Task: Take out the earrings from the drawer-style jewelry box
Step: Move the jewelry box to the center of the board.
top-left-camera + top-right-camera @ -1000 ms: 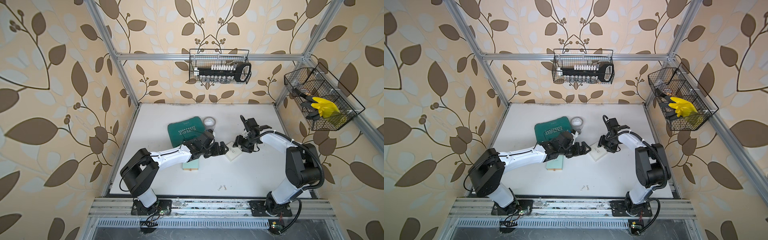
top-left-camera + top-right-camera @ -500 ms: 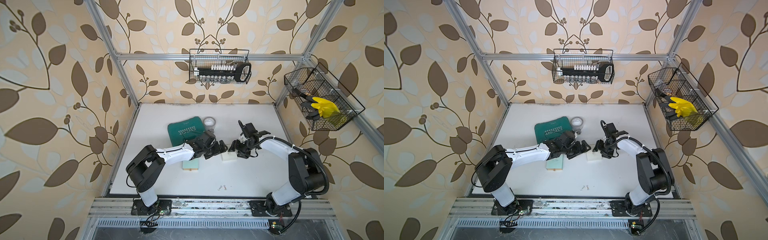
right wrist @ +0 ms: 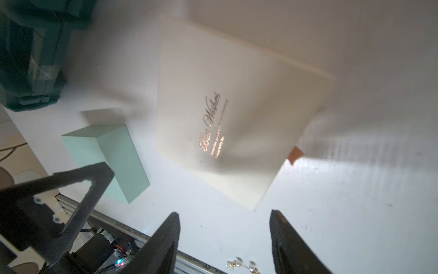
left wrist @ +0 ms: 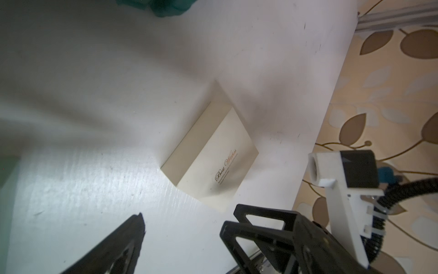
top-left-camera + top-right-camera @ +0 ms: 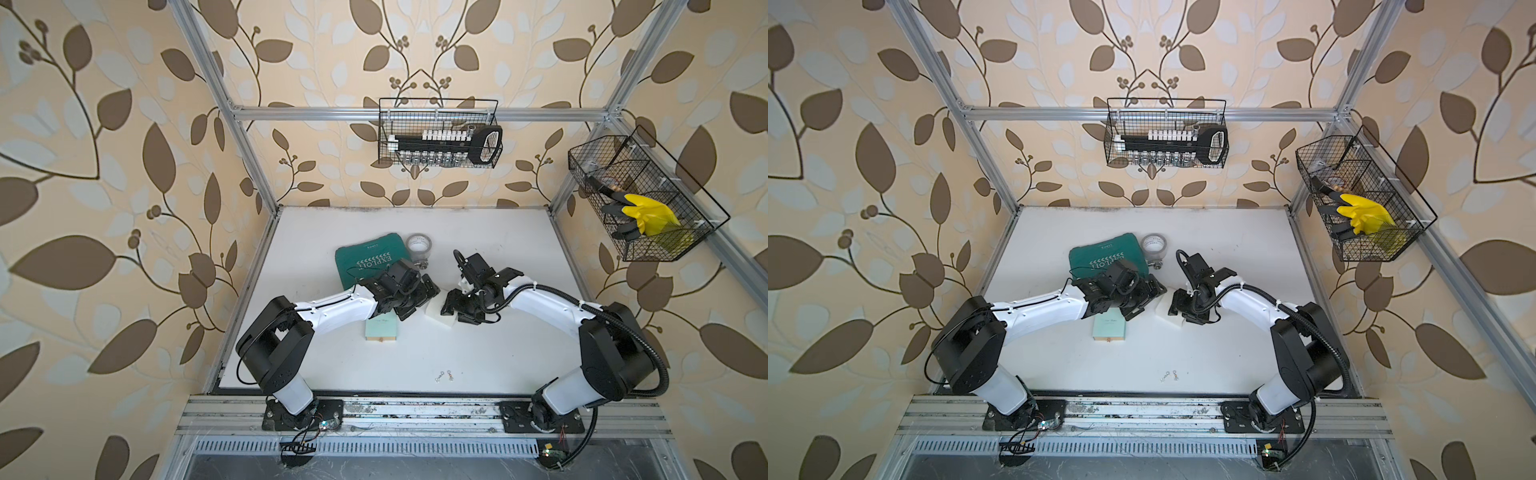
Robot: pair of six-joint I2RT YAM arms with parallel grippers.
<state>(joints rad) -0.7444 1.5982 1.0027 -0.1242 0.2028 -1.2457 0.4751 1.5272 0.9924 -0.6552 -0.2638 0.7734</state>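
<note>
The cream box sits crooked and its brown pull tab point(image 3: 295, 155) is slanted, so the robot's grippers should turn the box straight from its sides point(image 4: 196, 142) before they open it.
A pair of tiny earrings point(image 5: 444, 376) lies loose on the white table near its front edge, also seen past my right fingers point(image 3: 239, 264). A cream jewelry box point(image 5: 435, 309) with gold lettering point(image 3: 213, 123) and a brown pull tab point(image 3: 295, 154) lies shut mid-table. Next to it lies a mint box point(image 5: 382, 330), also shut. My right gripper point(image 3: 224, 214) is open, its tips just short of the cream box's corner. My left gripper point(image 5: 419, 300) hangs wide open on the box's other side, both fingers point(image 4: 132, 237) showing. No earrings inside either box can be seen.
A green plastic case point(image 5: 365, 259), a roll of tape point(image 5: 419, 245) and a small metal fitting point(image 5: 422, 264) lie behind the grippers. Wire baskets hang on the back wall point(image 5: 440, 133) and the right wall point(image 5: 640, 203). The two grippers stand close together.
My right gripper has moved left and its jaws have narrowed a little; the cream box has slid left with it. My left gripper has drawn back to the left.
</note>
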